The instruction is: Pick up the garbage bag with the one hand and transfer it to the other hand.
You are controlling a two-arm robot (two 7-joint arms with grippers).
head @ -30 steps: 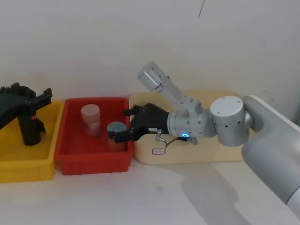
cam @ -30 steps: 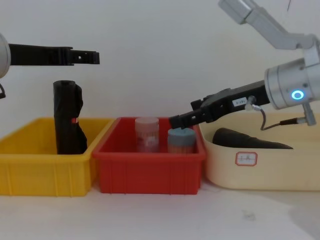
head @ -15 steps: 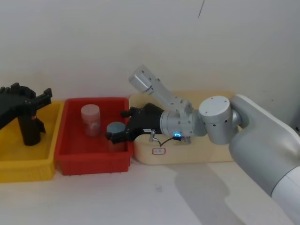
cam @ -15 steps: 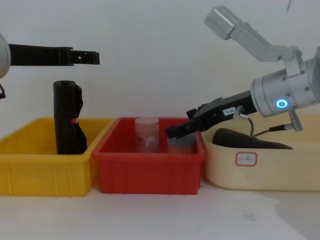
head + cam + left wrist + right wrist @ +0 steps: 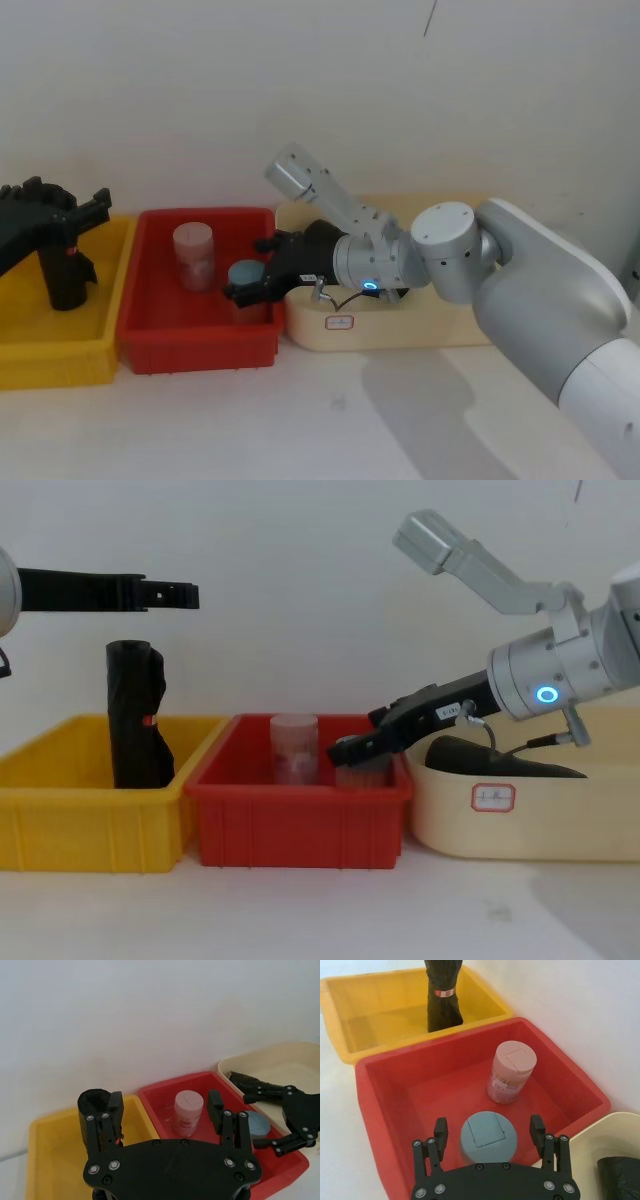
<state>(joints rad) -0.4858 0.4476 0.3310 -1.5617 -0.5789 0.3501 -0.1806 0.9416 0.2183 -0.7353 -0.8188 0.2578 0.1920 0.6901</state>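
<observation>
My gripper will lift the blue-lidded jar (image 5: 363, 772) in one piece and the jar will stay shut, because the square flap (image 5: 486, 1129) lies flush in the jar's lid.
The garbage bag (image 5: 62, 275), a thick black roll with a red-and-white label band (image 5: 445, 993), stands upright in the yellow bin (image 5: 30, 355); it also shows in the chest view (image 5: 135, 715). My left gripper (image 5: 60, 215) hangs open just above the roll's top (image 5: 95, 1100), fingers level, holding nothing (image 5: 185, 595). My right gripper (image 5: 247, 268), with its white sticker and grey cable, reaches into the red bin (image 5: 200, 345). It is open, one finger on each side of a blue-lidded jar (image 5: 485, 1137).
A pink-lidded jar (image 5: 193, 255) stands in the red bin beside the blue-lidded one. A second black roll (image 5: 500, 760) lies in the cream bin (image 5: 520, 825) at the right. In front of the three bins lies bare white tabletop (image 5: 330, 420).
My right arm has swung left and lowered, bringing its open fingers down around the blue-lidded jar. The left gripper and the garbage bag have not moved.
</observation>
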